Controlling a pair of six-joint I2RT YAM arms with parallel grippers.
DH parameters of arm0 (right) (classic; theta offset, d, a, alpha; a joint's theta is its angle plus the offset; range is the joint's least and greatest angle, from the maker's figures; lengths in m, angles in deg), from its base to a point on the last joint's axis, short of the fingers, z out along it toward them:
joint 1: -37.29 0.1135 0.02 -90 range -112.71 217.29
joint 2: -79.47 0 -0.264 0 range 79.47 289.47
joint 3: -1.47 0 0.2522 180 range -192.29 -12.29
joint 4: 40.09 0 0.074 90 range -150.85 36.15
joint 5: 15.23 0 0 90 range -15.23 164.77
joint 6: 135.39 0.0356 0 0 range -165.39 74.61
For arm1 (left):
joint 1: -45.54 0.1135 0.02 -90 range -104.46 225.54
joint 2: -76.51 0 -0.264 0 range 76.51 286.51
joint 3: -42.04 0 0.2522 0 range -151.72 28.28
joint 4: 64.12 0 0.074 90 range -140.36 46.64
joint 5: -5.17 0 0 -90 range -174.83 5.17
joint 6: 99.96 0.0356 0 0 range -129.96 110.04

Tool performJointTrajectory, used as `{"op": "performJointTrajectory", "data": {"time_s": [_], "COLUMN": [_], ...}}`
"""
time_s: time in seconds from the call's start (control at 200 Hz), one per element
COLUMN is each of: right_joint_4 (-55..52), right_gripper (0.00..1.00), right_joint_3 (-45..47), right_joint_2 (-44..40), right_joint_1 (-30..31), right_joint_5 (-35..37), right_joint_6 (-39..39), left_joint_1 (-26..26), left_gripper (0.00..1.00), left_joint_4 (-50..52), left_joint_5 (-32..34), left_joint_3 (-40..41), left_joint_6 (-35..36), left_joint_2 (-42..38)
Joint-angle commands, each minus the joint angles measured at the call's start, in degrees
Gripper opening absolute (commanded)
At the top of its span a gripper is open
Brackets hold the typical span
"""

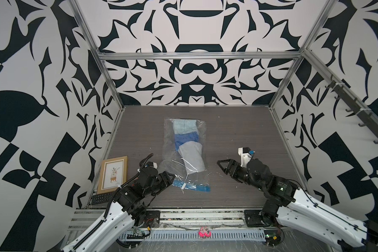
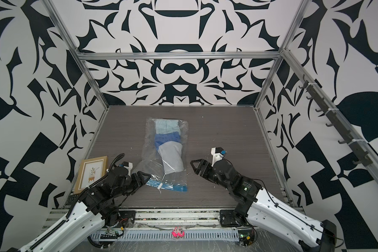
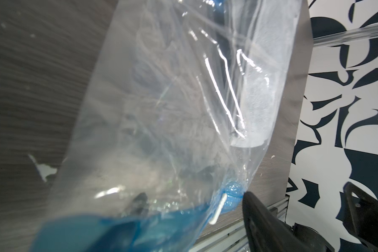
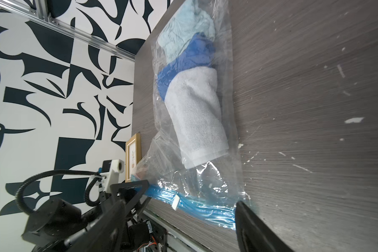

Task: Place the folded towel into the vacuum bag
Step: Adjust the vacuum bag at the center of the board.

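My right gripper is far from the white slider (image 1: pixel 183 185), so next my left gripper swings the vacuum bag's zip strip (image 1: pixel 177 183) over before my right gripper pinches the slider.
The vacuum bag (image 1: pixel 168 152) (image 2: pixel 148 150) lies flat along the middle of the table, its blue zip strip (image 1: pixel 192 186) (image 4: pixel 196 207) at the near end. Inside it, nearest the zip, lies the pale grey folded towel (image 1: pixel 192 157) (image 2: pixel 171 159) (image 4: pixel 199 117) (image 3: pixel 258 98). A blue towel (image 1: pixel 184 138) and a light blue towel (image 1: pixel 183 125) sit deeper in. My left gripper (image 1: pixel 171 177) (image 2: pixel 145 177) (image 3: pixel 192 196) (image 4: pixel 140 187) is open, its jaws astride the left end of the zip strip (image 3: pixel 85 231). My right gripper (image 1: pixel 222 167) (image 2: pixel 194 167) (image 4: pixel 181 203) is open and empty, just right of the bag.
A wooden picture frame (image 1: pixel 112 174) leans at the near left wall, with a black keyboard (image 1: pixel 102 198) in front of it. A rail of hooks (image 1: pixel 358 115) runs along the right wall. An aluminium rail (image 1: pixel 194 215) borders the table's near edge.
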Motion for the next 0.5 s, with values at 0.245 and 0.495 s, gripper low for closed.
{"op": "performJointTrajectory", "data": {"time_s": [0.245,0.495], "right_joint_4": [16.2,19.9], "right_gripper": [0.81,0.79], "right_joint_3": [4.7,8.0], "right_joint_2": [7.5,6.5], "right_joint_1": [7.6,11.5], "right_joint_5": [4.3,10.0], "right_joint_6": [8.5,11.9], "left_joint_1": [-3.9,-12.8], "left_gripper": [0.41,0.12], "left_joint_4": [-14.7,-27.3], "left_joint_5": [2.3,8.6], "left_joint_3": [6.4,2.3], "left_joint_6": [-5.4,-8.5], "left_joint_2": [1.6,16.0]}}
